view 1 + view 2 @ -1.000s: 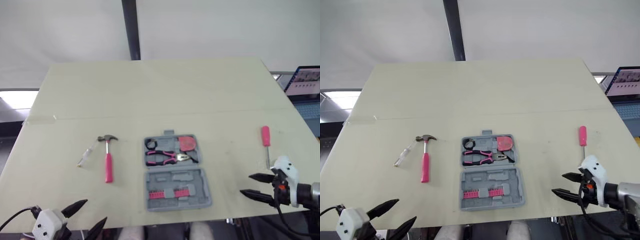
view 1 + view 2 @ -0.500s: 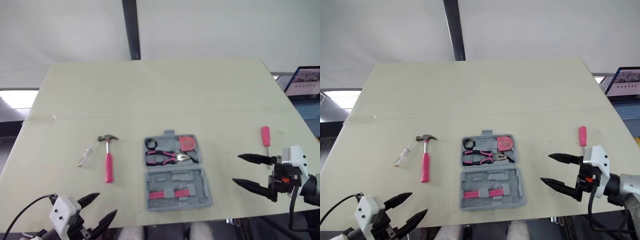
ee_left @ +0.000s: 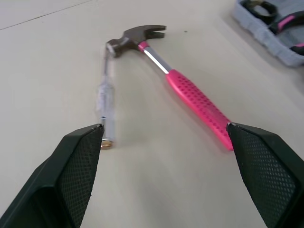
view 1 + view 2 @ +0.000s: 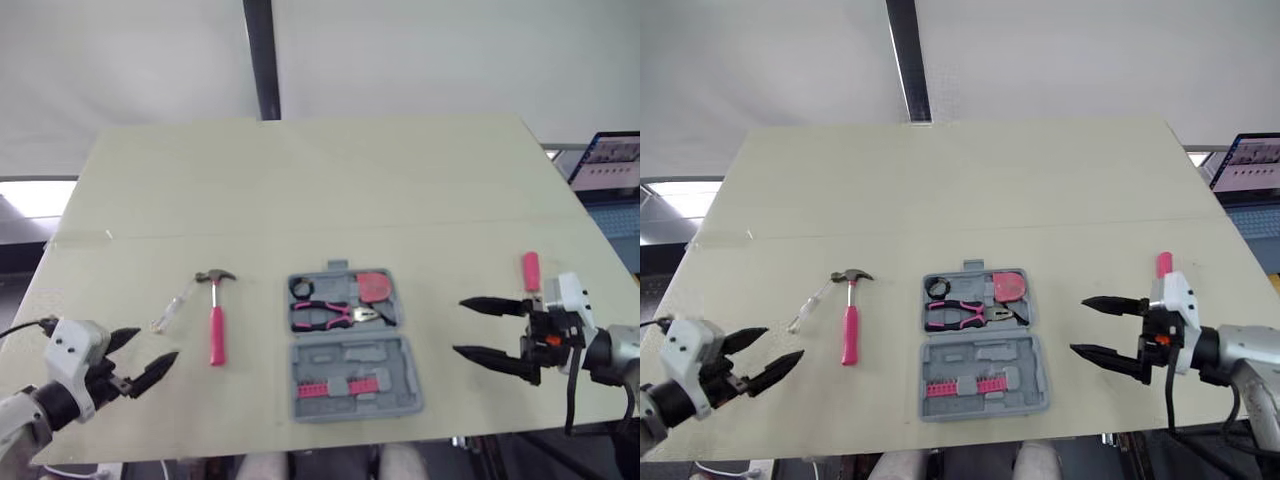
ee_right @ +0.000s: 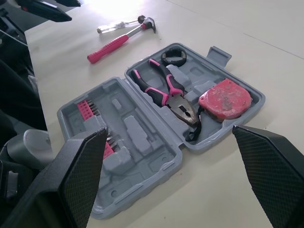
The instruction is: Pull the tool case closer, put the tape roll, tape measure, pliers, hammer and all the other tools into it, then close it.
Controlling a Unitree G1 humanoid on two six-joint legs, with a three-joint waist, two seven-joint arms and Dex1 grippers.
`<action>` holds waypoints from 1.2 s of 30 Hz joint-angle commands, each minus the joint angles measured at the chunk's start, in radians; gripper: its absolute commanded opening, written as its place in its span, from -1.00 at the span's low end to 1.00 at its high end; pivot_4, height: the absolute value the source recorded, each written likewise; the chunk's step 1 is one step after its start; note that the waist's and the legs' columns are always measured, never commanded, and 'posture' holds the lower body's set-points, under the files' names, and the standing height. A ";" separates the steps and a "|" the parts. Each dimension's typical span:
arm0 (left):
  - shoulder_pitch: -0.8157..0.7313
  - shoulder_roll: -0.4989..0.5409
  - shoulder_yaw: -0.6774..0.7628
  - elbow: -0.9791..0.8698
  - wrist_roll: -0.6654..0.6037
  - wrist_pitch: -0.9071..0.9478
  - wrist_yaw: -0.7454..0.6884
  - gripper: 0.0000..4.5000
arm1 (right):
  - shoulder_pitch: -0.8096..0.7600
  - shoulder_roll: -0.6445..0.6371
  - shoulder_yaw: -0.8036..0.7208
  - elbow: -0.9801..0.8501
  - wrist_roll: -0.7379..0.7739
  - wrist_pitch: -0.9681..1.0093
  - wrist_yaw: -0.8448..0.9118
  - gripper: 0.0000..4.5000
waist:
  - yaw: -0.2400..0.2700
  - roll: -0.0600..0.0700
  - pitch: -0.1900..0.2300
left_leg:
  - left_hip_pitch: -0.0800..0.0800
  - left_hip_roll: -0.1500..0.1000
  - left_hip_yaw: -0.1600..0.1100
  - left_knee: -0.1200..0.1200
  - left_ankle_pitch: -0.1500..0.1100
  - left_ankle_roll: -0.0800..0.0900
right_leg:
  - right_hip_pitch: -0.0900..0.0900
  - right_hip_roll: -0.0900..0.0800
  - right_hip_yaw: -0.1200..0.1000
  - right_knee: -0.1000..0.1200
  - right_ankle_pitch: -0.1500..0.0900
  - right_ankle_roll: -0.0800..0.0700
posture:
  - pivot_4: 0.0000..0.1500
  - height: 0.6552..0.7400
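Observation:
My gripper will lift the clear-handled screwdriver (image 4: 174, 308), and the screwdriver should come free and leave the hammer where it is, because the screwdriver's tip only reaches the hammer head's edge (image 4: 199, 277).
The grey tool case (image 4: 352, 363) lies open mid-table, near the front edge. Its far half holds the black tape roll (image 4: 302, 288), pink pliers (image 4: 335, 315) and pink tape measure (image 4: 375, 286); pink bits (image 5: 86, 109) sit in the near half. Left of it lie the pink-handled hammer (image 4: 216, 322) and a clear-handled screwdriver (image 4: 172, 306). A pink screwdriver (image 4: 531, 270) lies at the right, partly behind my right gripper (image 4: 458, 326), which is open and empty, pointing at the case. My left gripper (image 4: 158, 343) is open and empty, just short of the hammer (image 3: 190, 95).
The pale table (image 4: 300, 180) has a seam running across its middle. A laptop (image 4: 612, 175) stands off the right edge. A dark post (image 4: 260, 60) rises behind the table's far edge.
My left gripper has come up from below the front edge onto the table's left side, facing the hammer. My right gripper has moved left toward the case. Both stay open.

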 commanded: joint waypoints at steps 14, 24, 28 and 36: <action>-0.421 0.070 -0.254 0.480 0.196 -0.111 -0.066 0.97 | 0.079 -0.006 -0.097 -0.179 0.057 0.100 -0.119 0.98 | -0.002 -0.001 0.000 | 0.000 0.000 0.001 0.000 0.000 -0.001 | -0.001 0.000 0.000 0.003 0.000 0.000 | 1.00 1.00; -0.501 0.044 -0.331 0.564 0.253 -0.117 -0.050 0.97 | 0.118 -0.004 -0.125 -0.228 0.071 0.120 -0.168 0.98 | -0.004 -0.001 0.000 | 0.000 0.000 0.001 0.000 0.000 -0.001 | -0.002 0.000 -0.001 0.004 0.000 0.001 | 1.00 1.00; -0.499 0.033 -0.331 0.560 0.250 -0.104 -0.045 0.97 | 0.126 -0.009 -0.129 -0.235 0.077 0.128 -0.175 0.98 | -0.003 -0.001 0.000 | 0.000 0.000 0.001 0.000 0.000 -0.001 | -0.002 0.000 -0.001 0.004 0.000 0.001 | 1.00 1.00; -0.544 0.013 -0.339 0.595 0.258 -0.087 -0.023 -0.05 | 0.124 -0.013 -0.129 -0.240 0.086 0.140 -0.185 1.00 | -0.001 -0.001 0.000 | 0.000 0.000 0.001 0.001 0.000 -0.001 | -0.002 0.000 -0.001 0.004 0.000 0.001 | 1.00 1.00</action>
